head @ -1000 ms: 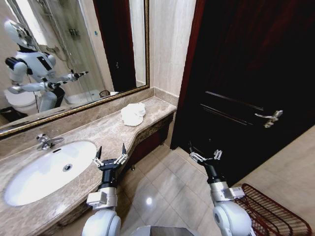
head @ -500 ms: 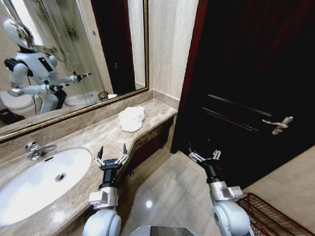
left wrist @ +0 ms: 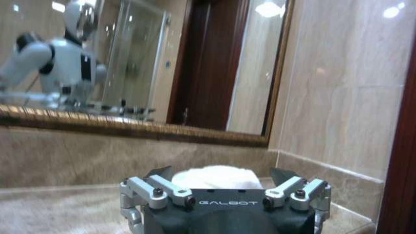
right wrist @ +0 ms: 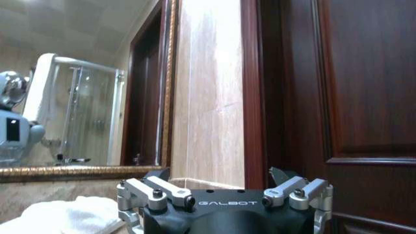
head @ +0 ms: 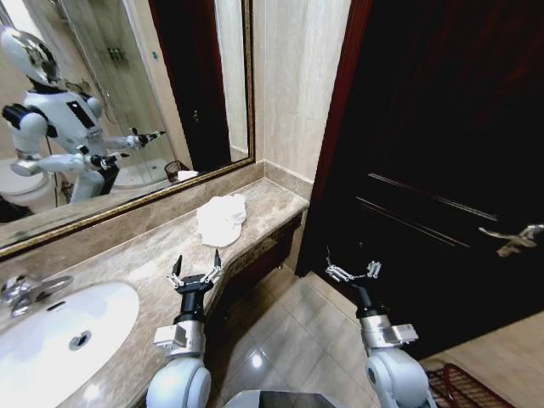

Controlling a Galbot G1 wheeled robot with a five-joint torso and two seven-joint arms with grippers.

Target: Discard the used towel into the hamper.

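I expect the ends of the used towel to hang down around my left gripper when I lift the towel, because it is lying in a loose, crumpled heap.
The used towel is a crumpled white heap on the marble counter, near its far end by the wall. My left gripper is open, held over the counter's front edge, short of the towel. The left wrist view shows the towel straight beyond the left gripper. My right gripper is open and empty over the floor in front of the door. From the right wrist, the towel lies off to one side of the right gripper. A corner of the reddish wire hamper shows at the bottom right.
A white sink with a chrome faucet is set in the counter at the left. A gilt-framed mirror hangs above it. The dark wooden door with its lever handle stands at the right. Glossy floor tiles lie between.
The whole head picture has shifted, so the camera moved: sink and faucet slid toward the left edge, the hamper toward the bottom right corner. Both arms keep their pose, grippers open.
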